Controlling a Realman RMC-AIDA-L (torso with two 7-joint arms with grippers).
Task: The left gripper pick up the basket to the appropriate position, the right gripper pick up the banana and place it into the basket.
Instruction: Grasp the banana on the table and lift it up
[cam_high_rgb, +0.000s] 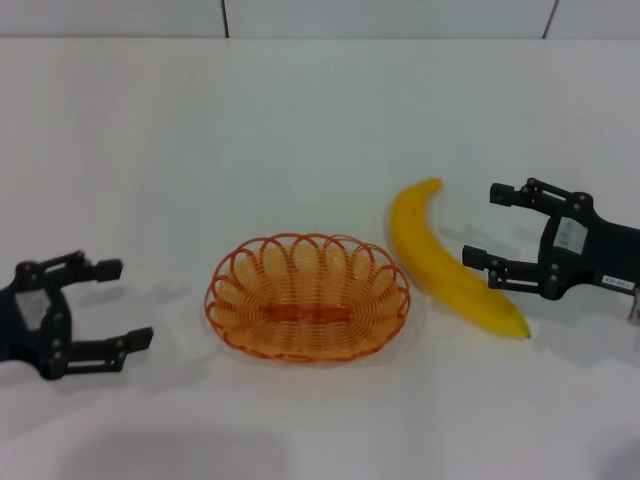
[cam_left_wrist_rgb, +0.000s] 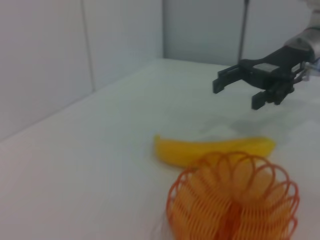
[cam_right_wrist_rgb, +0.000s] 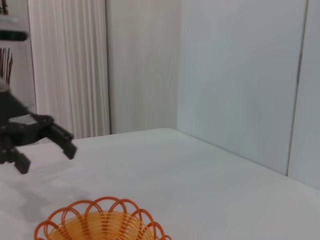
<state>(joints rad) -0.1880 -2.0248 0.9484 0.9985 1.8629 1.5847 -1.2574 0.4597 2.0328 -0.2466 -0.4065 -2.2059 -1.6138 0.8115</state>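
Next, I raise my right wrist and tip the gripper's fingers down to straddle the banana's middle (cam_high_rgb: 437, 263) from above, because my right gripper points level beside the banana (cam_high_rgb: 478, 295).
The orange wire basket (cam_high_rgb: 307, 297) sits on the white table near the middle; it also shows in the left wrist view (cam_left_wrist_rgb: 234, 203) and the right wrist view (cam_right_wrist_rgb: 102, 226). The yellow banana (cam_high_rgb: 446, 257) lies just to the right of the basket, apart from it, and shows behind the basket in the left wrist view (cam_left_wrist_rgb: 212, 150). My left gripper (cam_high_rgb: 120, 305) is open and empty, well left of the basket; it shows in the right wrist view (cam_right_wrist_rgb: 47, 156). My right gripper (cam_high_rgb: 483, 225) is open and empty, just right of the banana, fingers pointing at it; it shows in the left wrist view (cam_left_wrist_rgb: 236, 94).
The white table (cam_high_rgb: 300, 120) stretches back to a light panelled wall (cam_high_rgb: 380, 15). A white curtain (cam_right_wrist_rgb: 67, 65) hangs beyond the table on my left side.
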